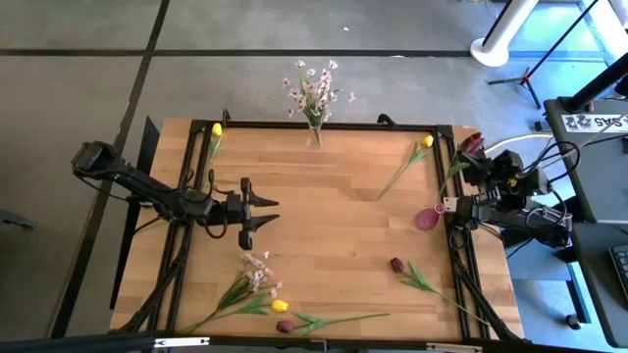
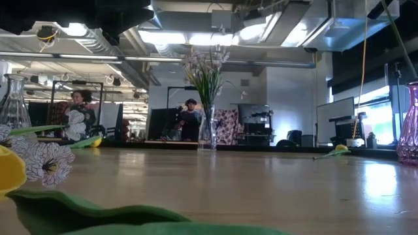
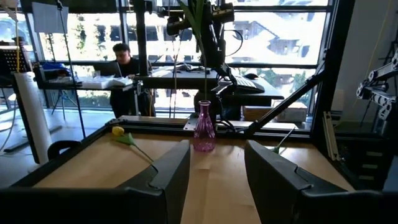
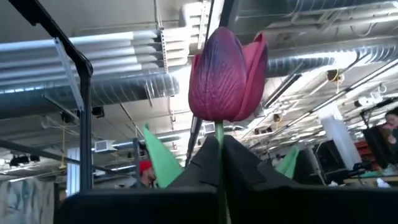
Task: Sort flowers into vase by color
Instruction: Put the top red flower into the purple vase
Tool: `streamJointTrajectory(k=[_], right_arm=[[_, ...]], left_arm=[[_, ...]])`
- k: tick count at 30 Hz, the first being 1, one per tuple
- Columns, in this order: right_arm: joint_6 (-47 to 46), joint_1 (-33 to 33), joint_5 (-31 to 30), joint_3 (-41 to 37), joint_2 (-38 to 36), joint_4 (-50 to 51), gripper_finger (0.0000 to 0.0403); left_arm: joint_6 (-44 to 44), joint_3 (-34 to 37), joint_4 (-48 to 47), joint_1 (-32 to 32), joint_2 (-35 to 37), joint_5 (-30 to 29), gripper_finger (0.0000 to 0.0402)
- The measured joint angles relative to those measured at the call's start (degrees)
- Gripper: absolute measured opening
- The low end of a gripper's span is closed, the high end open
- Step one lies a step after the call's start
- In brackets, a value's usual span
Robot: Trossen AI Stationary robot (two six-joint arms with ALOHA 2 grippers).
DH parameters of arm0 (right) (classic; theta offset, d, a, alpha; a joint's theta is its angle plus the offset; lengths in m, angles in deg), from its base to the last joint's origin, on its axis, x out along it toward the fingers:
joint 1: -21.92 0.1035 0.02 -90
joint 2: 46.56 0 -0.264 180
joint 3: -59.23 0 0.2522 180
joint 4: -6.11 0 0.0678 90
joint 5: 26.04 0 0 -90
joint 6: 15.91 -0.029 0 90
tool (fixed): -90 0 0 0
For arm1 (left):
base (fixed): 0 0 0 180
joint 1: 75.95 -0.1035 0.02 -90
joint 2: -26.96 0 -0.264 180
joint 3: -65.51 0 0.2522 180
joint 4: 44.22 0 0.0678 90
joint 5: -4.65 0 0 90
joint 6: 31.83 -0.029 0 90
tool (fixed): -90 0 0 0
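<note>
I should lower the maroon tulip's stem [image 3: 206,81] next with my right gripper, because it goes upright down into the pink vase's opening [image 3: 204,103]. I should let go once it stands inside.
My right gripper [image 1: 457,192] is over the table's right side, shut on a maroon tulip [image 4: 227,71] whose bloom [image 1: 473,143] stands high. Its stem [image 3: 207,81] runs down to the mouth of a pink vase [image 1: 427,218]; whether it is inside, I cannot tell. My left gripper [image 1: 265,211] is open at the left, above the table and level, pointing at that vase [image 3: 204,127]. Yellow tulips [image 1: 216,129] [image 1: 427,142] [image 1: 280,306], maroon tulips [image 1: 396,265] [image 1: 285,327] and a pale spray [image 1: 257,273] lie flat on the table. My right gripper pinches the maroon tulip's stem just under the bloom [image 4: 219,129] between its two fingers. The fingers [image 4: 249,165] point upward, along the stem, and the bloom stands beyond their tips. The tulip is lifted clear of the table, roughly upright, its stem hanging below.
A clear vase [image 1: 315,132] with pale pink-white blossoms [image 1: 316,88] stands at the middle of the far edge. A black frame [image 1: 324,125] runs round the wooden table. Another clear vase [image 2: 13,98] shows at the left of the low view. People sit in the room behind.
</note>
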Motion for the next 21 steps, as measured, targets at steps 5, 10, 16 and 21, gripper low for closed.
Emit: streamJointTrajectory(k=[5,10,16,21], right_arm=[[2.72,-0.01,0.41,0.28,0.00,5.28,0.0003],[5.69,-0.01,2.00,0.26,0.01,11.63,0.0009],[14.97,0.00,8.60,2.28,0.06,20.17,0.0027],[19.32,-0.01,1.21,11.40,0.00,39.37,0.0042]], left_arm=[[1.73,0.00,-0.09,0.00,-0.01,-0.01,0.0149],[4.29,0.00,-0.56,0.04,0.01,0.00,0.0149],[4.58,0.00,-0.51,0.04,0.40,-0.02,0.0149],[5.12,0.00,-0.44,0.00,1.20,-0.02,0.0149]])
